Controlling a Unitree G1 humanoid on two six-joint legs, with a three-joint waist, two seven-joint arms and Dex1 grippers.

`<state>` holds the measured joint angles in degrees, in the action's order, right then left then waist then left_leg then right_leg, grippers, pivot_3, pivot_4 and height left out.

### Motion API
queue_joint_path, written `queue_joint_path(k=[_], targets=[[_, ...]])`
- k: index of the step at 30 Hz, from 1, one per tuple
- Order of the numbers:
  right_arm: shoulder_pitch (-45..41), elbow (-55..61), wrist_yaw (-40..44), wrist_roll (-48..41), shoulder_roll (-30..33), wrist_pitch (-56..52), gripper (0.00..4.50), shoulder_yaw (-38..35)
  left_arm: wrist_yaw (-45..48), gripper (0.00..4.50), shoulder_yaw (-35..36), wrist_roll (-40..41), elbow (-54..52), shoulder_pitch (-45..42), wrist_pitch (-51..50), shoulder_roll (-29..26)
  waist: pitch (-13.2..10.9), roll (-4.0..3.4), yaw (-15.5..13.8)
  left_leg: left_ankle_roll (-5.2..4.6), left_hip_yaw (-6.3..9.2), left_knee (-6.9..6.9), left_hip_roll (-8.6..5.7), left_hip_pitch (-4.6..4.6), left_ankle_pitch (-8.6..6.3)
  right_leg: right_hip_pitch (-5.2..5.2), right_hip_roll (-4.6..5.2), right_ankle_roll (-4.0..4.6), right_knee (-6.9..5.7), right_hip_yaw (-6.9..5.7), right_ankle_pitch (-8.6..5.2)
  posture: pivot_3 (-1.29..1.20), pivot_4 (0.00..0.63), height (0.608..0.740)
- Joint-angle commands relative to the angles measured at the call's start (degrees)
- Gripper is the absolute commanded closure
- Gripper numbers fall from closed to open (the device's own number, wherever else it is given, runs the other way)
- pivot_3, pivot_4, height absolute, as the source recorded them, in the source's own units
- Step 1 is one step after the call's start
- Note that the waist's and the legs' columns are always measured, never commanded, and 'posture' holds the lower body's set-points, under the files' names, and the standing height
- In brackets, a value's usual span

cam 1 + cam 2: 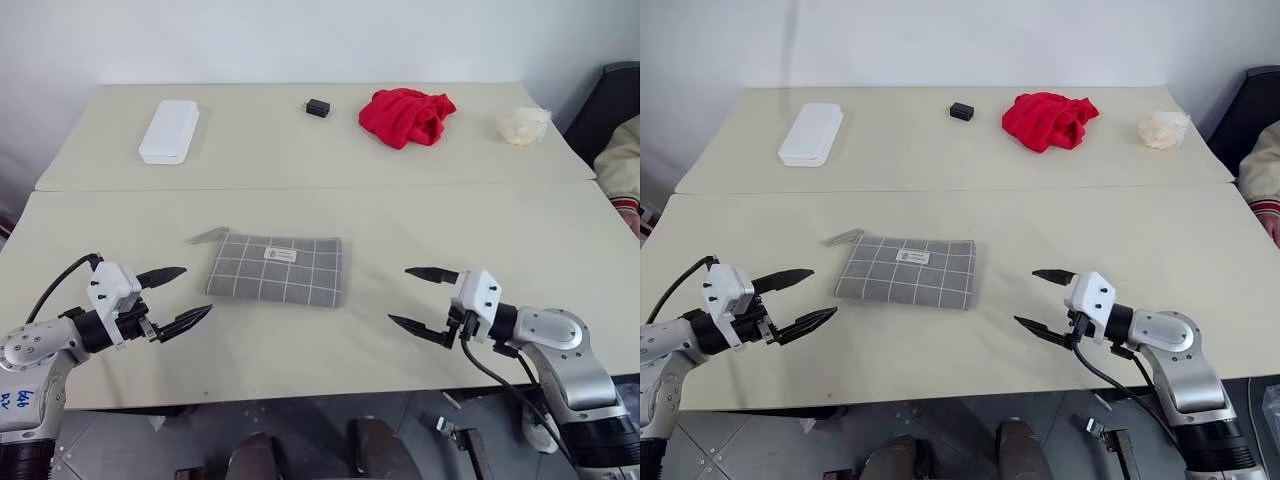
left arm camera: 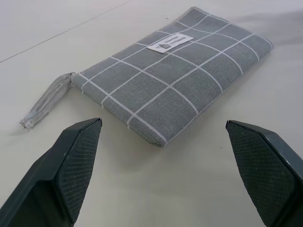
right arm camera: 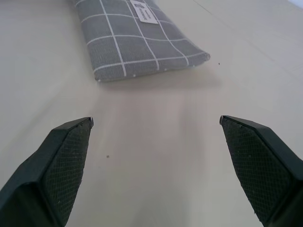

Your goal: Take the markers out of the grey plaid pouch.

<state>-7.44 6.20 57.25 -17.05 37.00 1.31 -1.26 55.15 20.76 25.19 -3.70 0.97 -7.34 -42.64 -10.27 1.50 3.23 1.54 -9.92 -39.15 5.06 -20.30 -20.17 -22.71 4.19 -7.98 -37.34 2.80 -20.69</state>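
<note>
The zip tail (image 1: 208, 236) pokes out at one end of the pouch's long far edge (image 1: 275, 270), so the pouch will come open along that edge when the robot pulls.
The grey plaid pouch (image 1: 277, 268) lies flat near the middle of the front table, white label up, with its zip tail (image 1: 207, 236) sticking out at its far left corner. It looks zipped shut, and the markers are hidden from view. My left gripper (image 1: 197, 290) hovers open just left of the pouch, pointing at its short left end (image 2: 142, 127). On the pouch's right, a hand's width away, my right gripper (image 1: 399, 295) is open and faces the pouch's right end (image 3: 142, 47). Neither gripper holds anything.
On the far table are a white hard case (image 1: 170, 131) at the left, a small black block (image 1: 318, 108), a red cloth (image 1: 407, 116) and a crumpled white wad (image 1: 524, 126). A seam (image 1: 320, 188) separates the two tables. A person's sleeve (image 1: 625, 170) shows at the right edge.
</note>
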Motion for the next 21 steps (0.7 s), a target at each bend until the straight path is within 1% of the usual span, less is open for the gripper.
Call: queue_joint_path(k=[1,4,7,9,13,16,17,18,19,21], targets=[[-0.9,0.6,-0.1,-0.2,0.3,1.5,0.00,-1.0,-1.5,0.04,1.2,0.2,-0.4,0.1,0.7,0.8,0.0,0.00,0.0,0.00,0.00,0.00,0.00,0.00,0.00,0.00,0.00,0.00,0.00,0.00,0.00,0.00,0.150,0.740],[-1.5,2.0,-0.1,-1.1,-0.5,0.6,0.00,-0.2,-1.1,0.04,2.0,2.1,-0.1,0.0,-1.1,0.8,0.0,0.00,0.0,0.00,0.00,0.00,0.00,0.01,0.00,0.00,0.00,0.00,-0.02,0.00,0.00,0.00,0.150,0.740],[-4.1,5.4,-1.3,-4.5,-2.4,-3.0,0.61,-0.2,-0.2,0.00,4.6,6.9,2.4,-0.4,-11.0,-2.0,0.0,0.00,0.3,0.01,0.00,-0.01,0.01,0.01,0.01,-0.02,-0.01,0.00,-0.06,0.00,0.00,0.00,0.150,0.740],[-5.6,6.5,-1.3,-4.7,-2.8,-4.1,1.21,0.3,0.2,0.00,6.1,9.2,5.0,-1.8,-14.9,-3.5,0.0,-0.05,0.4,0.05,-0.01,-0.02,0.02,0.01,0.03,-0.09,-0.01,0.01,-0.15,0.03,-0.01,0.00,0.150,0.740],[-7.8,7.7,-1.5,-4.7,-3.7,-5.7,2.59,2.1,2.9,0.00,7.1,12.0,9.3,-5.3,-19.9,-5.9,0.0,-0.02,-0.1,0.05,0.02,-0.02,0.01,0.00,0.03,-0.07,0.01,0.04,-0.15,-0.05,-0.02,0.00,0.150,0.740],[-9.7,7.7,-2.3,-3.9,-5.1,-6.7,3.58,3.9,5.8,0.00,5.6,13.1,12.2,-7.1,-24.5,-8.0,0.0,-0.02,-0.1,0.05,0.04,-0.03,0.00,-0.01,0.03,-0.07,0.02,0.05,-0.16,-0.13,-0.03,0.00,0.150,0.740],[-10.8,7.4,-2.8,-3.0,-5.9,-6.7,3.95,5.0,6.5,0.00,4.4,12.8,13.5,-7.9,-26.2,-8.7,0.0,-0.02,0.0,0.06,0.03,-0.03,0.00,-0.01,0.03,-0.08,0.02,0.05,-0.15,-0.15,-0.03,0.00,0.150,0.740],[-12.0,6.9,-3.6,-1.7,-6.8,-6.8,4.23,6.3,6.8,0.00,2.9,11.9,15.1,-8.8,-27.6,-9.2,0.0,-0.03,0.0,0.06,0.03,-0.03,0.00,-0.01,0.03,-0.08,0.02,0.06,-0.17,-0.16,-0.03,0.00,0.150,0.740],[-13.7,6.0,-4.8,-0.3,-8.2,-6.9,4.47,7.7,6.2,0.00,1.6,11.0,17.2,-10.7,-29.1,-9.3,0.0,-0.04,0.2,0.06,0.02,-0.03,0.00,0.00,0.04,-0.10,0.02,0.07,-0.18,-0.16,-0.04,0.00,0.150,0.740],[-16.2,4.3,-6.5,2.3,-10.3,-7.0,4.47,10.0,5.1,0.00,-0.9,9.7,20.2,-13.5,-32.3,-9.6,0.0,-0.03,0.3,0.10,0.02,-0.04,0.01,0.00,0.06,-0.13,0.01,0.08,-0.26,-0.18,-0.04,0.00,0.150,0.740]])
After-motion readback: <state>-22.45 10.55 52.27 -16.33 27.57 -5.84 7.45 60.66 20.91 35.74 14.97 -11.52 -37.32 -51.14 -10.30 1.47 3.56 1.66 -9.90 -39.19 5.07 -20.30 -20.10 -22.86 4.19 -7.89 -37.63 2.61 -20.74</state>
